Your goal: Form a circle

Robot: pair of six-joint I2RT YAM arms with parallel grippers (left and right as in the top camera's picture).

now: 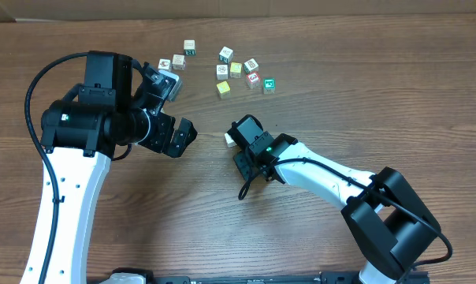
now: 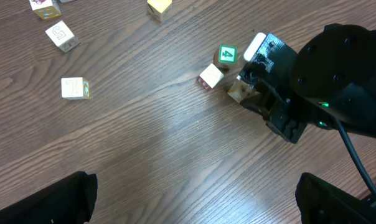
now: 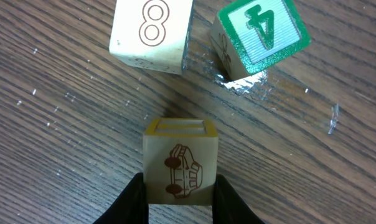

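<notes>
The robot's right gripper is pinching the tan cube near its back edge [image 3: 179,200], and the cube's yellow side [image 3: 180,127] sticks out ahead, so next the gripper opens and grips the cube closer to that side.
My right gripper [image 3: 178,186] is shut on a tan cube with a brown car picture [image 3: 180,169], held at the wood tabletop. Just ahead of it stand a whitish cube marked 8 [image 3: 152,28] and a tilted green-faced cube marked 4 [image 3: 261,34]. The left wrist view shows that held cube [image 2: 239,93] beside a whitish cube [image 2: 210,76] and the green 4 cube [image 2: 227,55]. My left gripper [image 2: 191,208] hangs wide open over bare wood, nothing between its fingers. From overhead, the right gripper [image 1: 236,142] is at mid-table and the left gripper [image 1: 175,136] to its left. No circle of cubes is in view.
Several loose cubes lie scattered at the far side of the table [image 1: 223,88], [image 1: 189,47], [image 1: 251,65]. More whitish and yellow cubes [image 2: 74,88], [image 2: 61,35] sit left of the right gripper in the left wrist view. The right arm [image 1: 332,177] stretches across the near right.
</notes>
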